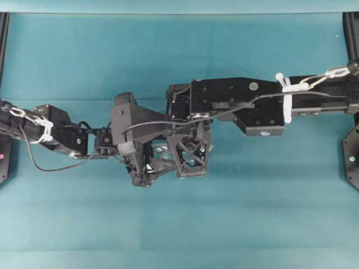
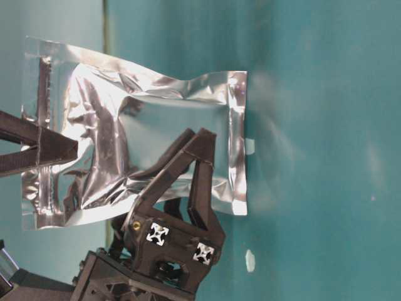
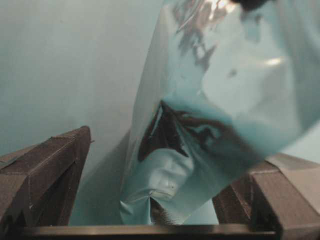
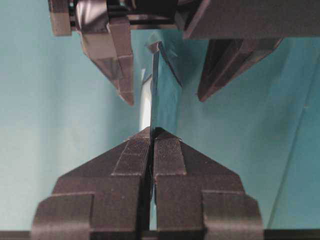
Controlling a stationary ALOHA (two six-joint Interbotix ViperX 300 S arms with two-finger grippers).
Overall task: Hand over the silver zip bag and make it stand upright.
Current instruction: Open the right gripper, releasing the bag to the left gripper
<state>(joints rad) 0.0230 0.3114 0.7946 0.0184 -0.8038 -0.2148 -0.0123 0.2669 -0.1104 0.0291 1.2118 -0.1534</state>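
Note:
My left gripper will bunch the silver zip bag point(image 3: 202, 100) into a narrow fold when it pinches the bag, because creases point(image 3: 167, 127) buckle the bag's end between the gripper's fingers.
The silver zip bag point(image 2: 156, 132) hangs in the air above the teal table, crinkled and shiny. My right gripper point(image 4: 152, 131) is shut on one short edge of it, and the bag point(image 4: 161, 95) shows edge-on past the fingertips. My left gripper point(image 3: 175, 150) is open. Its fingers point(image 3: 50, 170) stand wide on either side of the bag's point(image 3: 215, 100) other end without pressing it. In the table-level view the left gripper point(image 2: 197, 141) reaches over the bag's face and the right gripper point(image 2: 66, 149) pinches the far strip. From overhead both arms meet mid-table and hide the bag.
The left arm point(image 1: 56, 131) and the right arm point(image 1: 252, 103) cross the middle of the teal table point(image 1: 179, 224). Two tiny pale scraps point(image 2: 249, 145) show on the surface. Black frame posts point(image 1: 4, 33) stand at the table's corners.

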